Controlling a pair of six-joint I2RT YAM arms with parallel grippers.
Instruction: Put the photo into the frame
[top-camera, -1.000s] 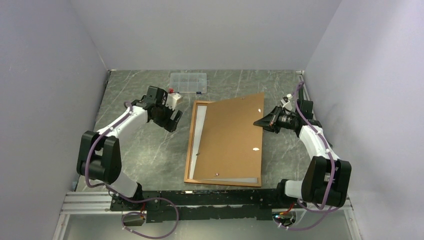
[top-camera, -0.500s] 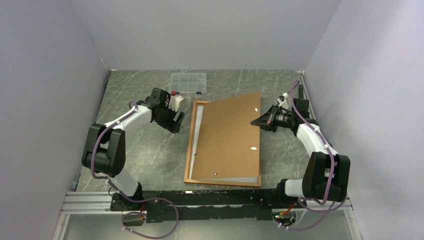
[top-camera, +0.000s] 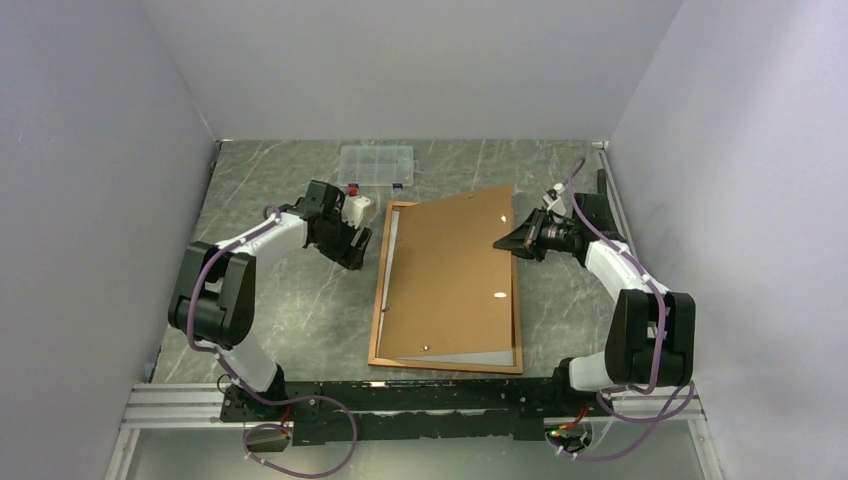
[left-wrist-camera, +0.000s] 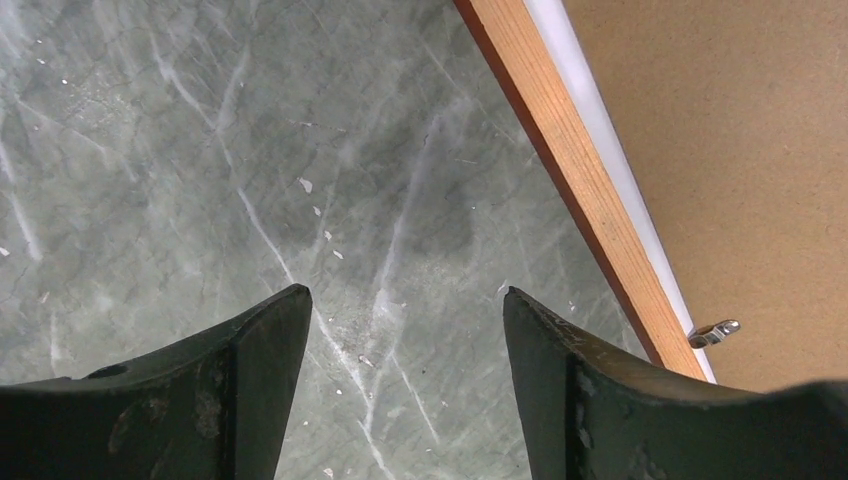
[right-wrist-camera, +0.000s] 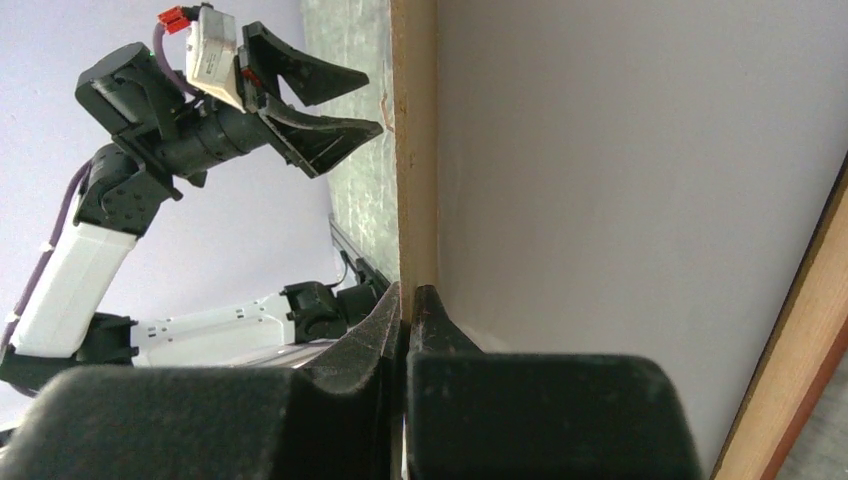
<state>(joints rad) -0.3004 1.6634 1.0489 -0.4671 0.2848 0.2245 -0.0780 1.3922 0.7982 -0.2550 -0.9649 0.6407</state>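
Note:
The backing board is tilted, with a white piece of photo (left-wrist-camera: 624, 180) along one bar of the frame. My right gripper should slide the board over to that bar (left-wrist-camera: 588, 180) and lower it until it is flat.
The frame (top-camera: 377, 320) lies face down on the table, its wood-coloured back up. Inside it the photo (top-camera: 393, 250) shows as a white strip along the left rail. A brown backing board (top-camera: 455, 270) slants over both, with my right gripper (top-camera: 503, 243) shut on its right edge. In the right wrist view the gripper (right-wrist-camera: 410, 290) pinches the board's edge (right-wrist-camera: 415, 150), and the photo's white back (right-wrist-camera: 620, 180) lies beside it. My left gripper (top-camera: 357, 250) hangs open just left of the frame. In its own view the gripper (left-wrist-camera: 405, 300) is empty over bare table, near the frame rail (left-wrist-camera: 570, 170).
A small clear plastic compartment box (top-camera: 376, 165) sits at the back of the table, behind the left gripper. A small metal clip (left-wrist-camera: 713, 330) sticks out at the frame's inner edge. Grey walls close in on three sides.
The right gripper has carried the board's right edge leftward. The left gripper has moved closer to the frame's left rail and its jaws have narrowed a little.

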